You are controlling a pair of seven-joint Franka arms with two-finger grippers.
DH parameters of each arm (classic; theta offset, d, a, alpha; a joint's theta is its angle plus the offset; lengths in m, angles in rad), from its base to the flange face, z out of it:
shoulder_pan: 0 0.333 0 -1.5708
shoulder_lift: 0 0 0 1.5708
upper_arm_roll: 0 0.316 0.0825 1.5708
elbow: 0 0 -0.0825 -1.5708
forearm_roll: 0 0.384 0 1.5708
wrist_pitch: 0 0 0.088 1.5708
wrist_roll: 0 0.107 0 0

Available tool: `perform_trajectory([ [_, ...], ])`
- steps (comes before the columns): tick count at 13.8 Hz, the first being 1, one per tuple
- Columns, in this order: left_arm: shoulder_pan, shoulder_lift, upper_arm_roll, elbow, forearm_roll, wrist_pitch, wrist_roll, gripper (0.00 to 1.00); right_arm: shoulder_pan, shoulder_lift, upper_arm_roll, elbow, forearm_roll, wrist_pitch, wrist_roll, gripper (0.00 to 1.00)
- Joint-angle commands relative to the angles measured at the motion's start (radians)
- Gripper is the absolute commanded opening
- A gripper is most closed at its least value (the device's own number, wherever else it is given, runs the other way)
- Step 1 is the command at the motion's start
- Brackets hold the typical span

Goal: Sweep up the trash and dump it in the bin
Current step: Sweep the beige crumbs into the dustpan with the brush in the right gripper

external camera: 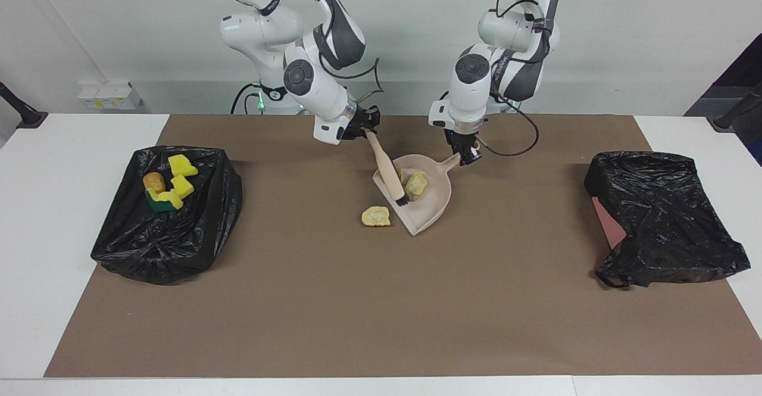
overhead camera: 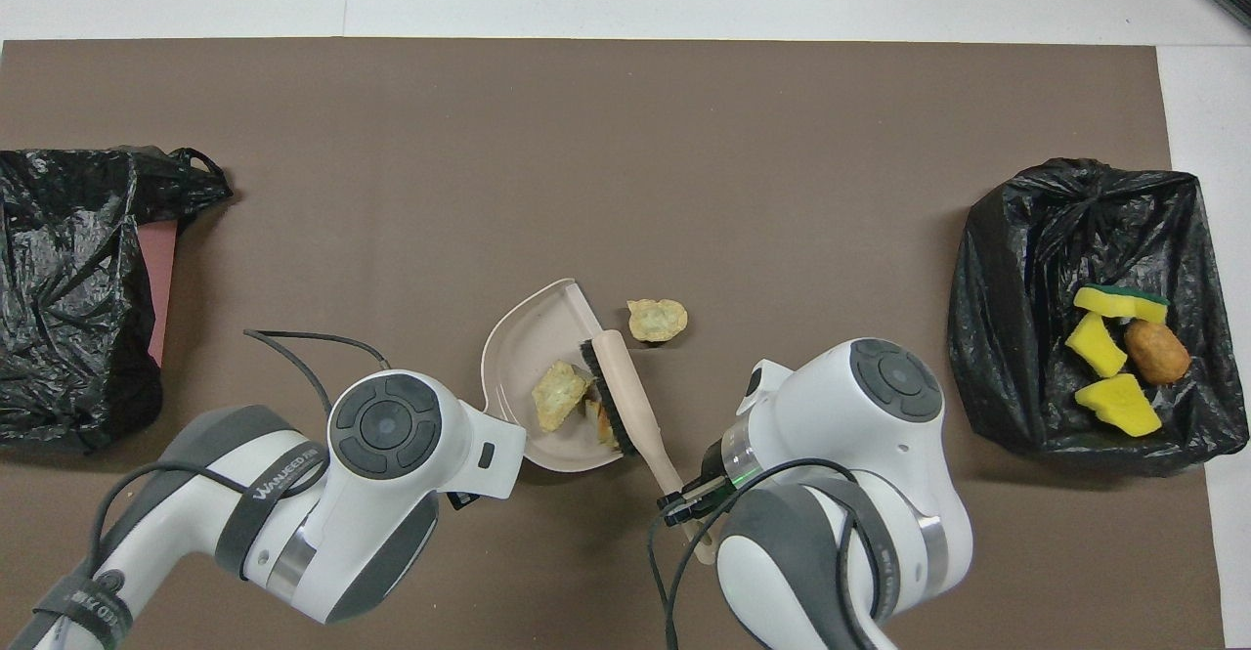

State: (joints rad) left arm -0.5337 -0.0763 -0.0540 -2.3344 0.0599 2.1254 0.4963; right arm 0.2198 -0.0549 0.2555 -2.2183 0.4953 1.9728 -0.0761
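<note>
The brush's bristles sit in the dustpan with a chunk [overhead camera: 657,321] outside its opening, so my right gripper should take the brush past that chunk and sweep it in.
My left gripper [external camera: 468,154] is shut on the handle of a beige dustpan [external camera: 433,210] that lies on the brown mat; the pan also shows in the overhead view [overhead camera: 516,337]. My right gripper [external camera: 364,129] is shut on the handle of a wooden brush [external camera: 386,167], whose dark bristles rest in the pan. One pale yellow chunk [external camera: 417,183] lies in the pan beside the bristles, and a second piece [overhead camera: 596,422] is partly hidden under the brush [overhead camera: 622,383]. A third chunk [external camera: 376,216] lies on the mat just outside the pan's mouth.
A bin lined with a black bag [external camera: 178,247] stands at the right arm's end, holding yellow sponge pieces [external camera: 182,165], a green-backed one [external camera: 162,203] and a brown-orange lump [external camera: 153,181]. A second black bag [external camera: 661,217] over something pink lies at the left arm's end.
</note>
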Motion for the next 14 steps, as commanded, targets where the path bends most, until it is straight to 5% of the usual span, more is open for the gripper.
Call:
perform_trajectory([
  [1,-0.002,0.023,0.006,0.029,0.005,0.001,0.005,0.00,-0.002,0.026,0.014,0.098,-0.324,-0.023,0.184,0.00],
  [5,-0.003,0.052,0.006,0.073,0.003,0.001,0.004,0.00,-0.028,0.193,0.011,0.307,-0.617,-0.100,0.196,0.00],
  [8,-0.005,0.052,0.006,0.070,0.003,-0.004,0.005,0.00,-0.016,0.280,0.018,0.292,-0.690,-0.092,0.196,0.00],
  [14,-0.006,0.053,0.006,0.061,-0.020,0.041,0.077,0.00,0.036,0.205,0.024,0.180,-0.261,-0.137,0.096,0.00],
])
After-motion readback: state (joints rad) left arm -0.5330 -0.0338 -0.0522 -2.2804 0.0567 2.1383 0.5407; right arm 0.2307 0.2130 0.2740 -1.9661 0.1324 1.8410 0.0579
